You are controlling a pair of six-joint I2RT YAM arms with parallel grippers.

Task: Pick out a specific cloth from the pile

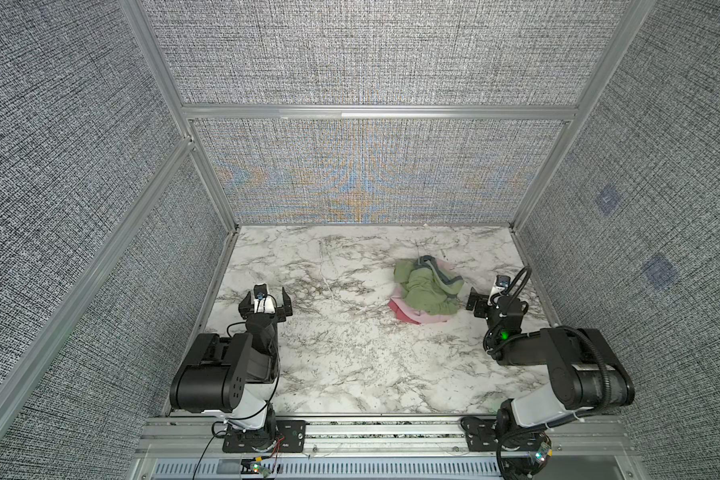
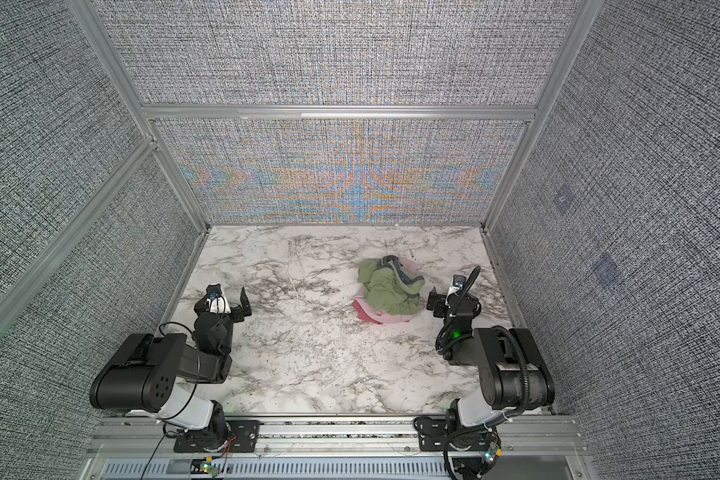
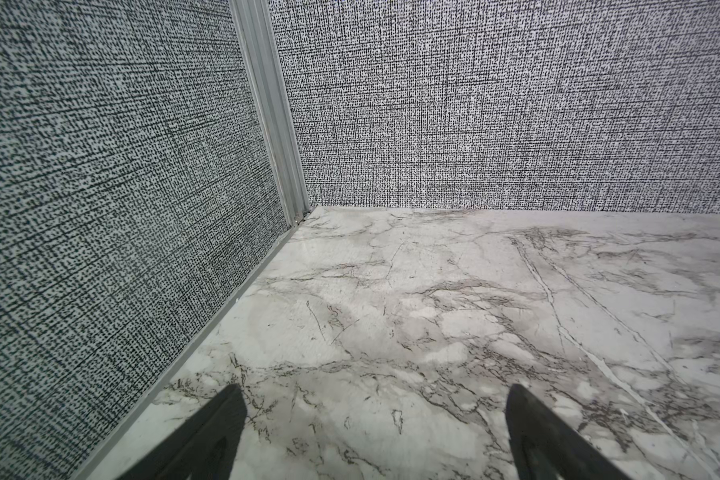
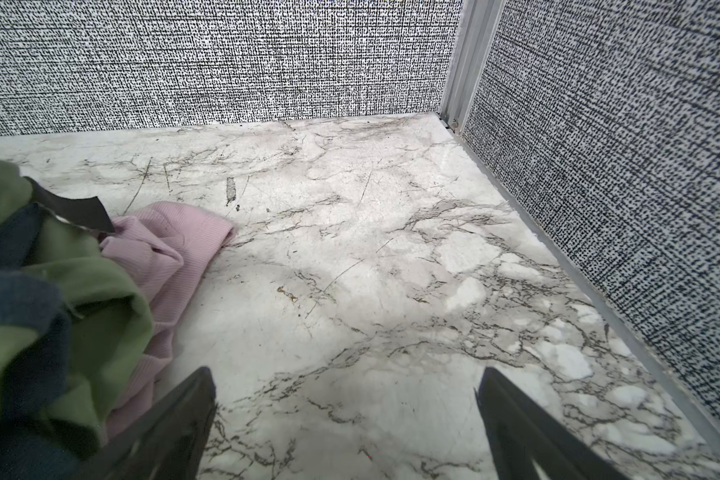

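My right gripper needs to reach around, since the rose-red cloth under the pale pink cloth shows only a piece, then pinch that piece [image 1: 402,313] and pull it up.
The pile [image 1: 427,289] [image 2: 391,291] lies right of the table's middle, with an olive-green cloth [image 1: 418,293] on top and a grey-blue one [image 1: 443,276] behind it. The cloth [image 1: 400,312] [image 2: 364,314], deep rose-red, shows only as a strip at the pile's near left edge, under a pale pink cloth [image 1: 431,319]. My right gripper [image 1: 491,293] [image 4: 345,370] stands open just right of the pile, nothing between its fingers. The right wrist view shows green [image 4: 80,291], pink [image 4: 167,249] and dark blue folds, not the rose-red one. My left gripper [image 1: 266,292] [image 3: 375,388] is open over bare marble at the left.
Woven grey walls on aluminium posts [image 3: 275,124] enclose the marble table [image 1: 350,353] on three sides. The left gripper is near the left wall [image 3: 100,208], the right gripper near the right wall [image 4: 620,166]. Both arm bases sit on the front rail [image 1: 383,432].
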